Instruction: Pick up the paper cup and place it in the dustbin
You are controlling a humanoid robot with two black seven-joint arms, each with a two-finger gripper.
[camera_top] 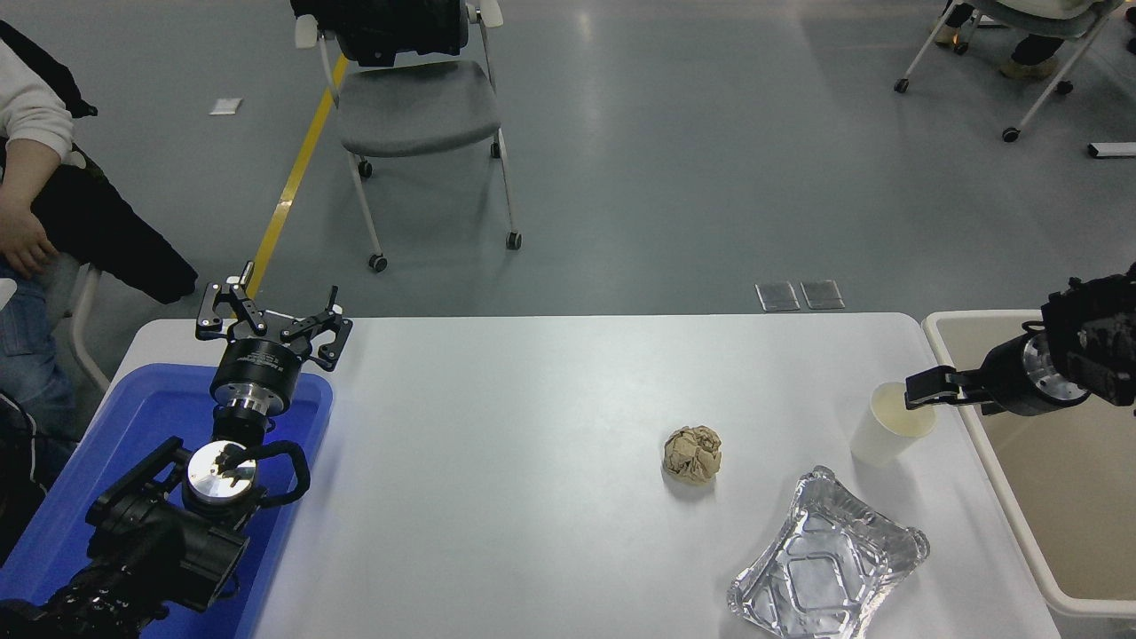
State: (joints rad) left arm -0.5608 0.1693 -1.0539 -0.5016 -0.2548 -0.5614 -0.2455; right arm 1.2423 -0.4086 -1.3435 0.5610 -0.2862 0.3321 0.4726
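Observation:
The white paper cup [890, 430] will tilt when I lift, and its base will swing away from the gripper, because my right gripper touches just one side of the cup's rim [929, 409].
The white paper cup [887, 429] stands upright near the table's right edge, its cream inside showing. My right gripper [934, 396] comes in low from the right edge, open, with one finger [923, 389] lying across the cup's right rim; the other finger is mostly hidden behind the wrist. The beige dustbin [994, 461] stands just right of the table, under my right arm. My left gripper [271, 321] is parked open above the far end of the blue tray [142, 417] at the lower left.
A crumpled brown paper ball [693, 454] lies left of the cup. A crinkled silver foil tray [827, 561] sits at the front right. A person [35, 204] sits at the far left. A grey chair [415, 106] stands beyond the table.

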